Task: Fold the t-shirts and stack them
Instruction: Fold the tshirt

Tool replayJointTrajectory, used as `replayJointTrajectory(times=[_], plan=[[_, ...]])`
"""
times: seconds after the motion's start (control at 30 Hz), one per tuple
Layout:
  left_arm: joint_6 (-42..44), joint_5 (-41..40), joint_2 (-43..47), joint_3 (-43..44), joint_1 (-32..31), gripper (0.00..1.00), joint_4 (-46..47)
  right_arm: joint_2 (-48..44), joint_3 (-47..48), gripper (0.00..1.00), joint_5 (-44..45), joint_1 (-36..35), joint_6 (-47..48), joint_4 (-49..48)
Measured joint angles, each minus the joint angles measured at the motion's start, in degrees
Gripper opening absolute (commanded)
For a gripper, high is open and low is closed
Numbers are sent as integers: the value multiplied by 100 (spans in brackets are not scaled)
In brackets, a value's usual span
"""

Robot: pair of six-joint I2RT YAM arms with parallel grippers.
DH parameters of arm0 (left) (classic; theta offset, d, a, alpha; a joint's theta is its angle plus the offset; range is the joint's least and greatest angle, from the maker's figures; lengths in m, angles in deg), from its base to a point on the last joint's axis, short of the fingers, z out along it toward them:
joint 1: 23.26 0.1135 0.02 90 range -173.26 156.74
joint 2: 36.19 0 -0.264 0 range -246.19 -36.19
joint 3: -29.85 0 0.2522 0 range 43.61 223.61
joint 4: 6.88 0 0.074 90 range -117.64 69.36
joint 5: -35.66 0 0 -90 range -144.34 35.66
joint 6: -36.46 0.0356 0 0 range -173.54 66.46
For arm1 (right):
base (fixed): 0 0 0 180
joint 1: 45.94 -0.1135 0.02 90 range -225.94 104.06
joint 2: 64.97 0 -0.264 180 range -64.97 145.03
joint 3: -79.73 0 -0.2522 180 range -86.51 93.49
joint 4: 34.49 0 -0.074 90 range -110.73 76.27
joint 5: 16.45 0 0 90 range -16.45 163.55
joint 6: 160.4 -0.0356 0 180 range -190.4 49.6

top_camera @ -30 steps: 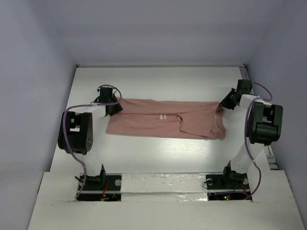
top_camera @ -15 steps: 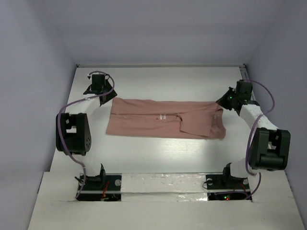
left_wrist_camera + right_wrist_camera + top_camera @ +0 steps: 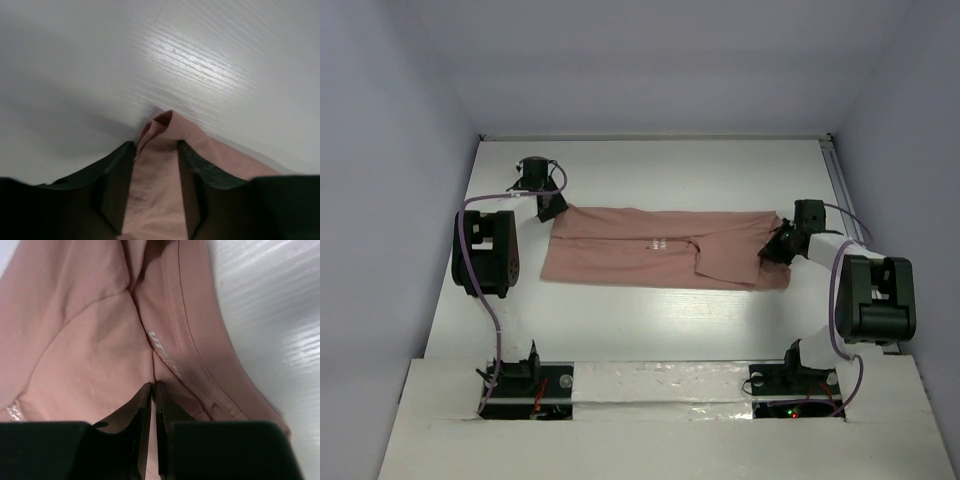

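Note:
My left gripper is partly open around its corner, and the t-shirt's long band lies crosswise. It should lift away from the corner while my right gripper swings the t-shirt's collar end toward the back panel.
The salmon-pink t-shirt lies folded into a long band across the middle of the table, with small print on its chest. My left gripper is at the shirt's far left corner. In the left wrist view its jaws stand a little apart, with the curled-up corner of the shirt between them. My right gripper is down on the shirt's right end. In the right wrist view its jaws are closed to a thin slit, pinching the fabric beside a seam and a printed label.
The white table is walled by pale panels at the back and both sides. A metal rail runs along the right edge. The arm bases stand at the near edge behind a white ledge.
My left gripper moved off the shirt's left end, swung back and outward, and has now come to the far left corner. My right gripper moved from the far right corner nearer, down onto the shirt's right end.

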Motion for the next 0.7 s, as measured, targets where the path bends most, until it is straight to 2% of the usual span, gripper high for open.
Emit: replayJointTrajectory(times=[0.1, 0.17, 0.47, 0.53, 0.57, 0.6, 0.63, 0.67, 0.7], plan=[[20, 81, -66, -9, 0, 15, 74, 59, 9, 0, 26, 0, -17, -98], [-2, 92, -68, -50, 0, 0, 101, 63, 9, 0, 72, 0, -22, -107], [-114, -208, 46, -190, 83, 0, 94, 50, 9, 0, 234, 229, 7, -103], [-127, -238, 85, -223, 118, 8, 35, 9, 33, 11, 247, 260, 35, -61], [-133, -249, 94, -223, 129, 26, -11, -13, 72, 20, 258, 260, 55, -26], [-109, -293, 101, -223, 138, 39, -55, -35, 129, 43, 302, 260, 94, 26], [-107, -319, 105, -221, 153, 50, -61, -59, 192, 53, 350, 262, 120, 76], [-103, -361, 142, -221, 168, 59, -70, -96, 254, 58, 374, 275, 188, 122], [-114, -402, 173, -221, 190, 60, -125, -155, 330, 59, 389, 293, 227, 181]])
